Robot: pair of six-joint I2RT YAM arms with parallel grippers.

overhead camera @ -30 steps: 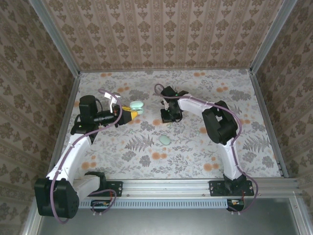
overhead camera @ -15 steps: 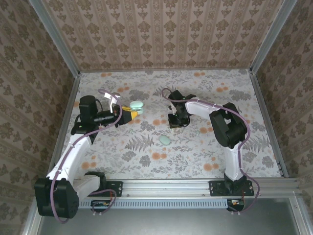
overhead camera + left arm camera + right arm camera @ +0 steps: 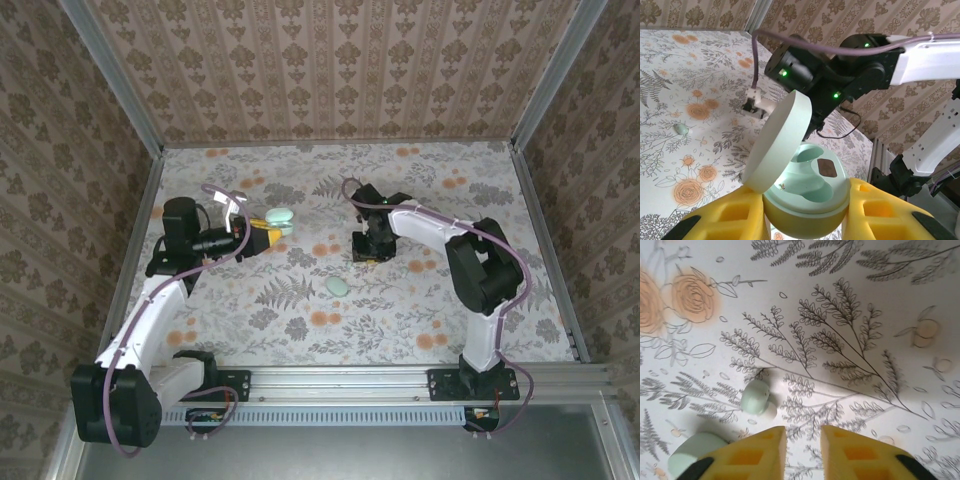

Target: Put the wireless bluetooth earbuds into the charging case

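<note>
My right gripper should open its fingers, move over the earbud [image 3: 756,397] and close on it before lifting, since the mint earbud is beside my right gripper's empty fingers.
My left gripper [image 3: 262,233] is shut on the mint charging case [image 3: 279,216], held off the table at the left. Seen from the left wrist, the case [image 3: 807,185] sits between the yellow fingers with its lid [image 3: 780,135] swung open and both wells empty. My right gripper [image 3: 368,250] points down at the table near the middle. Its jaws [image 3: 802,440] are slightly open with nothing between them. A mint earbud [image 3: 756,396] lies just left of its fingers. A second mint piece [image 3: 690,452] is partly hidden by the left finger. One earbud [image 3: 338,286] lies on the cloth.
The table is covered by a floral cloth [image 3: 300,320] and closed in by patterned walls with metal rails [image 3: 140,230]. The mint earbud lies left of the right gripper. The right arm [image 3: 840,75] hangs to the right of the open case.
My right gripper has moved to the right and slightly nearer across the cloth. The left arm and the open case have not moved.
</note>
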